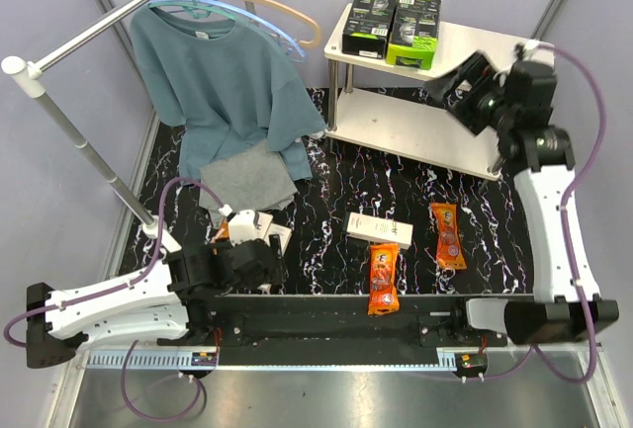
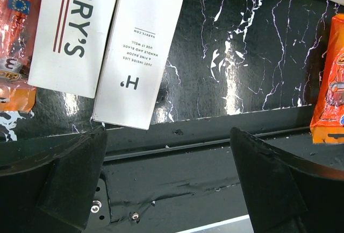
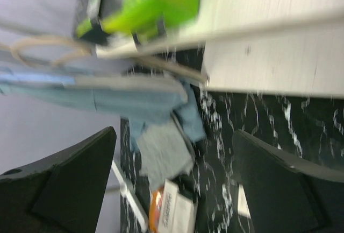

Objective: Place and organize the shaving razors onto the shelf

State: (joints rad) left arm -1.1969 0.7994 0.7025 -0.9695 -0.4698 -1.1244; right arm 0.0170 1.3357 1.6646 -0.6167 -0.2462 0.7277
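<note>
My right gripper is open, and the orange pack at the black rail (image 1: 383, 295) lies free along both sides. The gripper should keep going down until its fingers close across the pack's middle (image 1: 384, 276).
The two-tier cream shelf (image 1: 475, 47) stands at the back right, with two black-and-lime razor boxes (image 1: 371, 18) (image 1: 413, 28) side by side on its top board. On the black marbled table lie a white HARRY'S box (image 1: 379, 228) and two orange blister packs (image 1: 384, 278) (image 1: 447, 235). Two more white HARRY'S boxes (image 2: 75, 28) (image 2: 142, 50) and an orange pack (image 2: 16, 39) lie just beyond my left gripper (image 2: 167, 136), which is open and empty, low at the near left (image 1: 267, 262). My right gripper (image 1: 450, 87) is open and empty, raised beside the shelf's top board; its blurred view shows a lime box (image 3: 156, 1).
A metal clothes rail (image 1: 79, 141) with a blue T-shirt (image 1: 218, 82) on hangers stands at the back left. A folded grey cloth (image 1: 247, 181) lies below it. A black mounting rail (image 1: 336, 314) runs along the near edge. The shelf's lower board (image 1: 415, 131) is bare.
</note>
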